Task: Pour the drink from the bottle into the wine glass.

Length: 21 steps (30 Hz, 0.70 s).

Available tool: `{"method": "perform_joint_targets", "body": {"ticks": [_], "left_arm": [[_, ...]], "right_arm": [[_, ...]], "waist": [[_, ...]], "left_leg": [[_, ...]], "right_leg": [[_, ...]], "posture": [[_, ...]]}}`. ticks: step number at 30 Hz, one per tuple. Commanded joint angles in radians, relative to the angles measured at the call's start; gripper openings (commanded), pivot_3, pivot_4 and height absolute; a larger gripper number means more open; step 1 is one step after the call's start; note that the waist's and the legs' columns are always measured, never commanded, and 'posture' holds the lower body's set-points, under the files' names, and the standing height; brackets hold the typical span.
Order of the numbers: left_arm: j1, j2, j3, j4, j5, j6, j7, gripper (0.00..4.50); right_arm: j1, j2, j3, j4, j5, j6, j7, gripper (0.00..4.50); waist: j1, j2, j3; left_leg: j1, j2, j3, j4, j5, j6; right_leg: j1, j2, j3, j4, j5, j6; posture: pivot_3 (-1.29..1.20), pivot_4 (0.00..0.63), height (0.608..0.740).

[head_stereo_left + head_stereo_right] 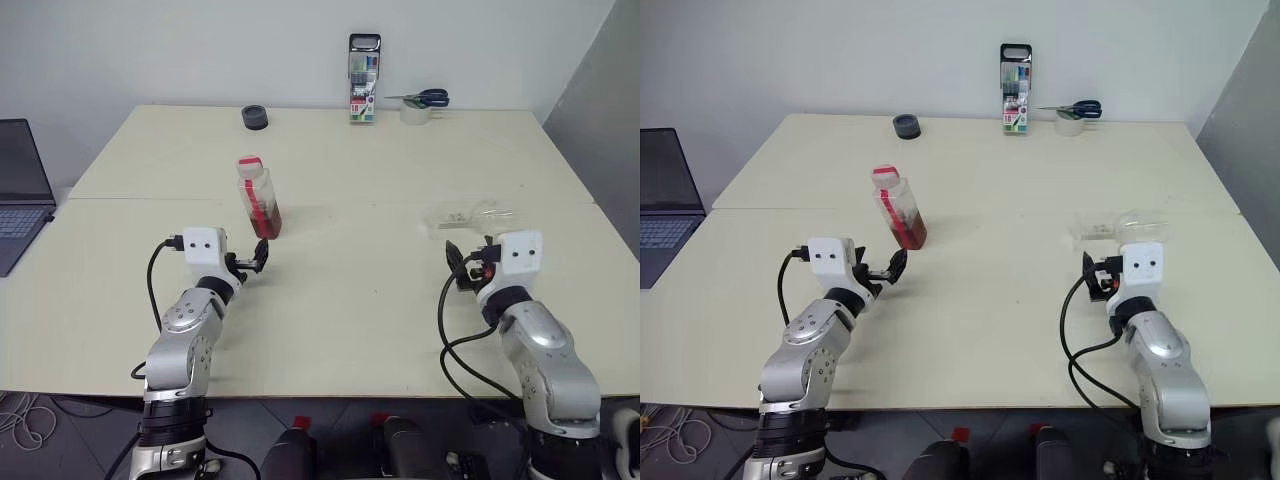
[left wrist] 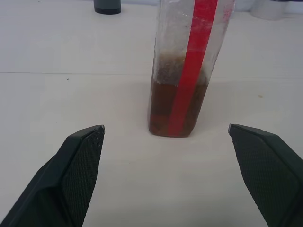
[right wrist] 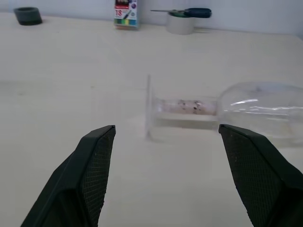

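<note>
The bottle [image 1: 263, 209] stands upright and centred ahead of the left gripper's open fingers, so that gripper should keep rising toward it and close just below the bottle's cap [image 1: 256, 187].
The bottle [image 1: 257, 195] stands upright on the table, left of the middle, a red strip running down its side and a pale cap on top. The reddish-brown drink [image 2: 163, 106] fills its lower part. My left gripper [image 1: 257, 263] hovers just in front of the bottle, open, with the bottle [image 2: 189, 66] centred between and beyond its fingertips, untouched. The wine glass [image 1: 472, 215] lies on its side at the right, its foot [image 3: 148, 106] towards the table's middle and its bowl [image 3: 260, 111] towards the right edge. My right gripper [image 1: 462, 264] is open just in front of the stem [image 3: 184, 106], holding nothing.
At the back of the table stand a black tape roll [image 1: 255, 117], a pack of markers [image 1: 364, 78] and scissors lying on a white tape roll [image 1: 418, 103]. A laptop [image 1: 20, 195] sits off the table's left side. A seam [image 1: 380, 201] crosses the tabletop.
</note>
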Motion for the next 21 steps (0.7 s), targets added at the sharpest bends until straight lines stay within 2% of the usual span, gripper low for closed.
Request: {"method": "perform_joint_targets", "body": {"ticks": [1,5,8,21], "left_arm": [[-0.035,0.004,0.003,-0.015,0.0,-0.014,-0.002,4.47],[-0.059,0.006,-0.003,0.008,0.004,-0.02,-0.011,4.47],[-0.08,0.008,-0.007,0.024,0.009,-0.025,-0.015,4.47],[-0.161,0.002,-0.007,0.115,0.017,-0.066,-0.014,4.47]], "right_arm": [[-0.088,-0.092,-0.025,-0.064,0.169,0.051,0.183,3.75],[-0.17,-0.209,-0.034,-0.095,0.38,0.135,0.369,3.75],[-0.233,-0.239,-0.014,-0.069,0.458,0.167,0.421,3.75],[-0.325,-0.191,0.056,-0.008,0.459,0.145,0.39,3.75]], "waist": [[0.0,0.0,0.0],[0.0,0.0,0.0],[0.0,0.0,0.0],[0.002,0.0,0.0]], "left_leg": [[0.0,0.0,0.0,0.0,0.0,0.0],[0.0,0.0,0.0,0.0,0.0,0.001],[0.0,0.0,-0.001,0.0,-0.002,0.003],[-0.001,0.0,-0.001,0.001,-0.001,0.001]], "right_leg": [[0.0,0.001,0.0,0.0,0.0,0.0],[0.001,0.002,-0.001,-0.001,0.0,0.0],[0.001,0.001,-0.001,-0.001,0.0,0.0],[0.0,-0.003,-0.001,-0.001,0.0,0.0]], "posture": [[0.0,0.15,0.74],[0.0,0.15,0.74],[0.0,0.15,0.74],[0.0,0.15,0.74]]}}
